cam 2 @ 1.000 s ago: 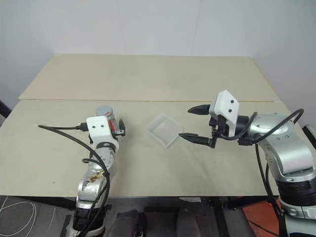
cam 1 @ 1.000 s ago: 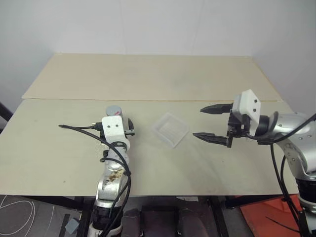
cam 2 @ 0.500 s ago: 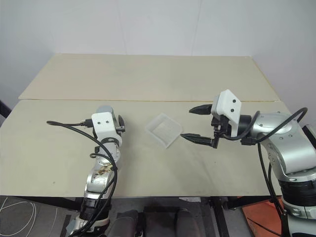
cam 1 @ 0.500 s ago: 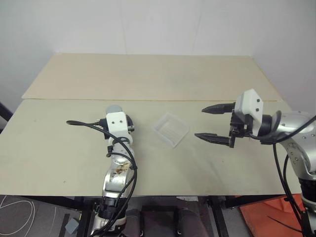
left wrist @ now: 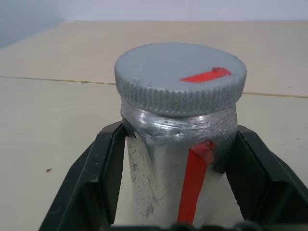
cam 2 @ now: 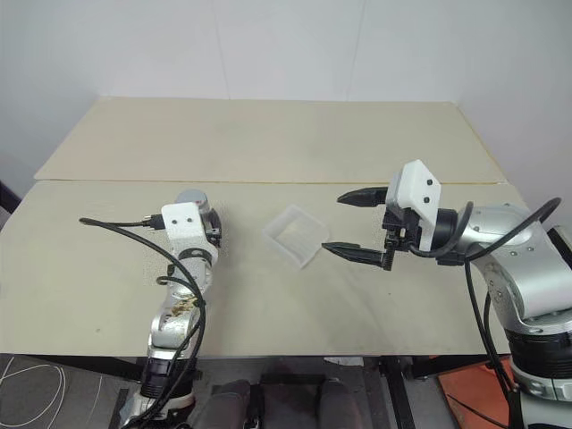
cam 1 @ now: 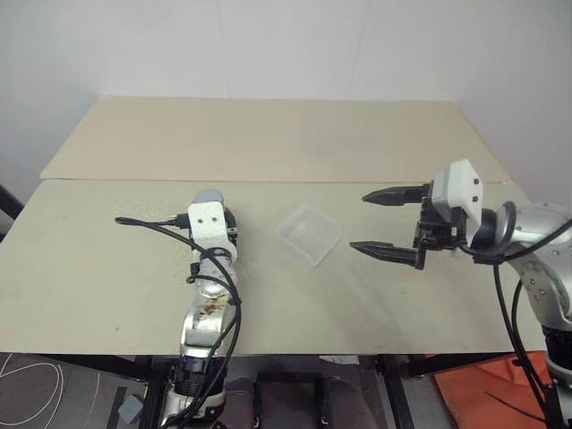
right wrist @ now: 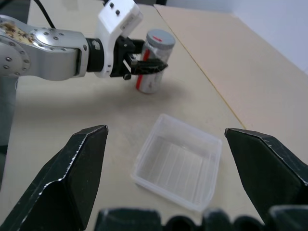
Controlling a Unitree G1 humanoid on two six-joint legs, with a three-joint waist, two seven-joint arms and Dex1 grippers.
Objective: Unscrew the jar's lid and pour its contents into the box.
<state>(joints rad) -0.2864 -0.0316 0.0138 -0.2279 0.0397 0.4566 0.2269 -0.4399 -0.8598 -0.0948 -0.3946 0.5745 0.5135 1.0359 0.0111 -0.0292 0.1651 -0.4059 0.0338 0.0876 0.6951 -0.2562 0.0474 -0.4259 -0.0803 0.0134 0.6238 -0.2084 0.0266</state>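
Observation:
I should open my left gripper, come in from the jar's side (left wrist: 138, 178) away from the box and grip deeper, since the jar's body (left wrist: 168, 168) sits shallow in my fingers.
The jar (left wrist: 159, 168) stands upright on the table at the left, silvery behind its clear wall, with a red stripe down its side. The grey lid (left wrist: 180, 79) with a red mark sits screwed on top. My left gripper (left wrist: 179, 142) is level and shut on the jar's body just below the lid, one finger pressed to each side. The contents are hidden. The translucent box (cam 1: 309, 234) lies at the table's middle, to the jar's right. My right gripper (cam 1: 359, 222) hovers open right of the box, pointing toward it, with nothing between its fingers.
The table (cam 1: 402, 304) is two pale boards with a seam (cam 1: 268, 181) across it behind the jar and box. A black cable (cam 1: 147, 223) loops out left of my left wrist. The wall rises behind the far edge.
My left gripper's fingers have closed from wide open onto the jar's sides. The right gripper has stayed open in about the same place.

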